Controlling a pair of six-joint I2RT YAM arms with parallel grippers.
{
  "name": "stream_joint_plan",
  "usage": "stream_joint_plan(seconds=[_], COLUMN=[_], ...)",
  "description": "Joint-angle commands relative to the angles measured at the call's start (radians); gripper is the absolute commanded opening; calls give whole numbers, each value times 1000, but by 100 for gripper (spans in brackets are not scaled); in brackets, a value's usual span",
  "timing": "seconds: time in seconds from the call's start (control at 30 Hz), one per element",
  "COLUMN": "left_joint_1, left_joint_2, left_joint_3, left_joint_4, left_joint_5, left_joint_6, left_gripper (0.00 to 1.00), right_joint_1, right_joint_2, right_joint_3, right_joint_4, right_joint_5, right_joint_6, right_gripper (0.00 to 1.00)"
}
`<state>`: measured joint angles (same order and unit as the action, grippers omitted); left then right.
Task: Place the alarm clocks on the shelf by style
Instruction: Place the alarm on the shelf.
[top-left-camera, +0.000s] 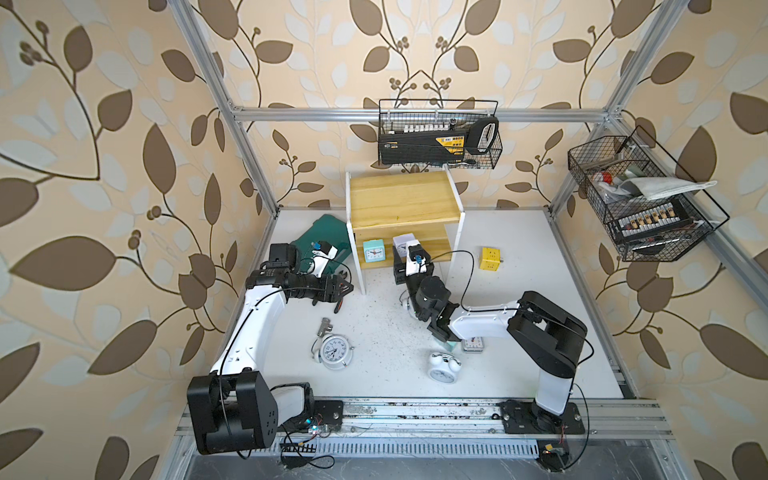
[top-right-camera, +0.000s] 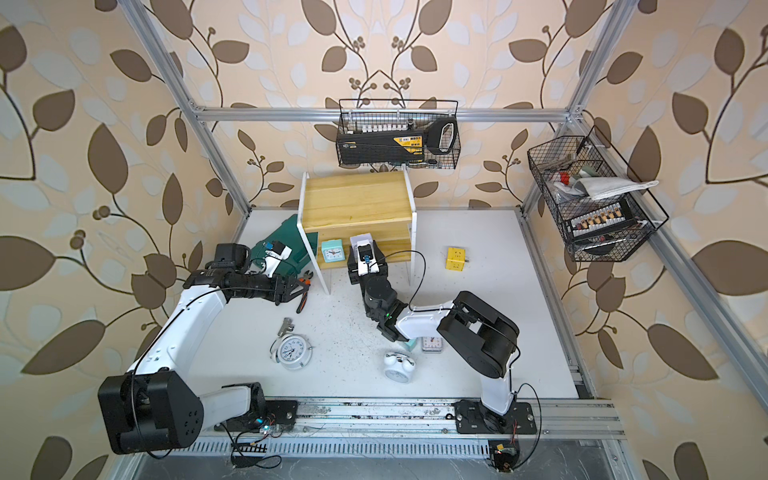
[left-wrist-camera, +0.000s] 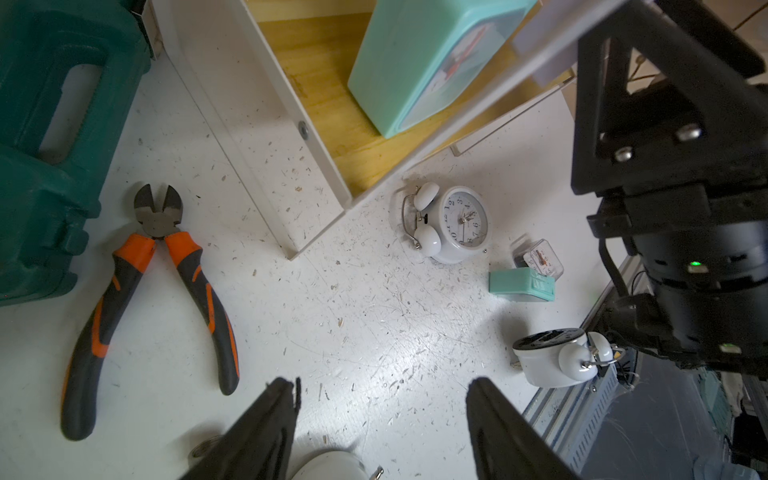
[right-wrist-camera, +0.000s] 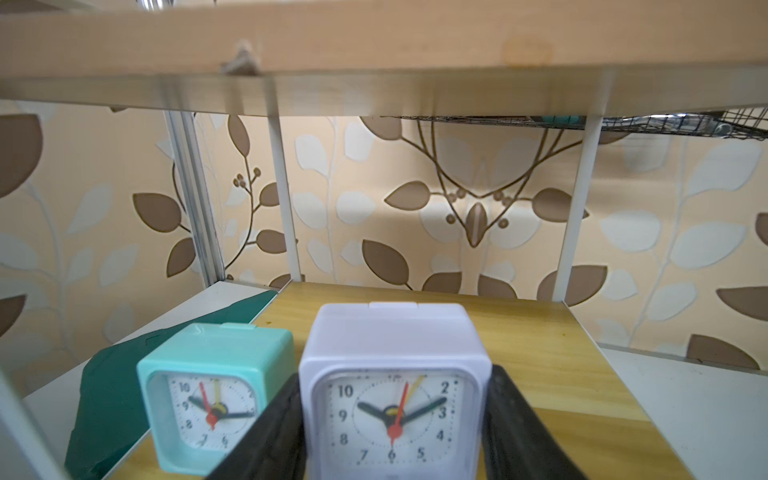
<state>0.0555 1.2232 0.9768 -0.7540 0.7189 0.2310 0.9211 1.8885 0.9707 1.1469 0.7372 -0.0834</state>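
The lilac clock (right-wrist-camera: 393, 416) faces front like the mint clock next to it, so the robot's right gripper keeps lowering it until it sits on the shelf's lower board (top-left-camera: 389, 257).
My right gripper (right-wrist-camera: 392, 415) is shut on the lilac alarm clock (right-wrist-camera: 392, 365), which is held just above the shelf's lower board (right-wrist-camera: 540, 345) beside a mint clock (right-wrist-camera: 216, 390). In both top views this gripper (top-left-camera: 405, 249) reaches under the shelf's top board (top-left-camera: 401, 199). My left gripper (left-wrist-camera: 382, 382) hangs open and empty over the table, left of the shelf (top-right-camera: 357, 203). On the table lie three round white twin-bell clocks (top-left-camera: 333, 351) (top-left-camera: 444, 368) (left-wrist-camera: 457, 224), a grey clock (left-wrist-camera: 540, 262) and a second mint clock (left-wrist-camera: 521, 284), partly under my right arm.
Orange-handled pliers (left-wrist-camera: 153, 282) and a green case (top-left-camera: 322, 237) lie left of the shelf near my left gripper. A yellow cube (top-left-camera: 490, 258) sits to the shelf's right, a metal fitting (top-left-camera: 324, 326) by the nearest round clock. Black wire baskets (top-left-camera: 438, 135) (top-left-camera: 640, 199) hang on the walls.
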Motion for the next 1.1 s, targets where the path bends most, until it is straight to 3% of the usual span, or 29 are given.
stream_joint_plan(seconds=[0.0,0.63,1.07], left_joint_1=[3,3,3], left_joint_2=[-13,-17,-19], left_joint_3=[-12,-12,-12], left_joint_4=[-15,-16,-16], left_joint_5=[42,46,47], left_joint_6=[20,23,23], left_gripper=[68,69,69], right_joint_1=[-1,-4,-3], right_joint_2=[37,87,59], right_joint_3=[52,118,103], right_joint_4=[-23,-123,-189], right_joint_5=[8,13,-20], right_joint_6=[42,68,94], right_gripper=[41,53,72])
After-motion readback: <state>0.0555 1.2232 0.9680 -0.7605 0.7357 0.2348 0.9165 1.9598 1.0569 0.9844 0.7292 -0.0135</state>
